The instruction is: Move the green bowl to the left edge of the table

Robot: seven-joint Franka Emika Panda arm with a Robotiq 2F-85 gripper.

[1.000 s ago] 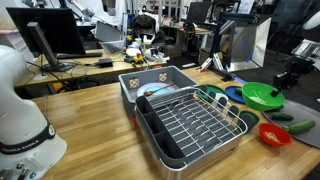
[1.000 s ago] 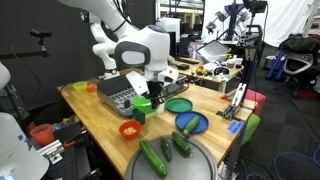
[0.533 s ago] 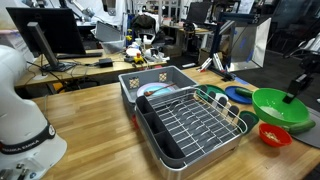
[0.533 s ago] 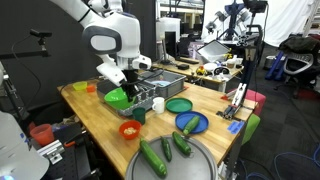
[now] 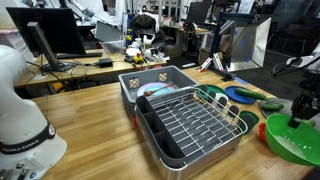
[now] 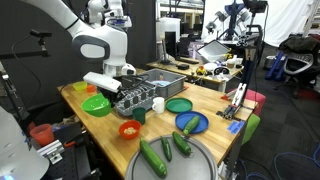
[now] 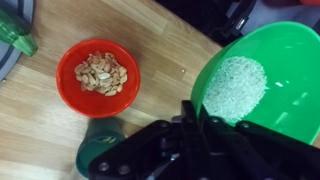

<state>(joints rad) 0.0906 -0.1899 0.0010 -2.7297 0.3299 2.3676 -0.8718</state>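
Observation:
The green bowl (image 6: 97, 104) is clear of the red bowl and hangs over open wood (image 6: 106, 122) by the table's edge, so the robot's gripper should keep bringing it down until the green bowl's base rests there.
The green bowl (image 6: 97, 104) is near the end of the wood table (image 6: 100, 140), beyond the dish rack. It fills the lower right corner of an exterior view (image 5: 295, 140). My gripper (image 6: 108, 86) is shut on its rim, with one finger inside and one outside, as the wrist view (image 7: 197, 115) shows. In the wrist view the bowl (image 7: 275, 70) has a pale grainy patch inside. The bowl hangs in the air.
A red bowl of nuts (image 7: 97, 75) sits close by (image 6: 129, 129), beside a dark green cup (image 7: 100, 152). The grey dish rack (image 6: 145, 92) fills the table's middle. A green plate (image 6: 178, 105), a blue dish (image 6: 191, 123) and cucumbers (image 6: 160, 155) lie beyond.
My gripper has carried the green bowl from in front of the dish rack, past the red bowl, towards the table's end. The bowl is slightly higher now.

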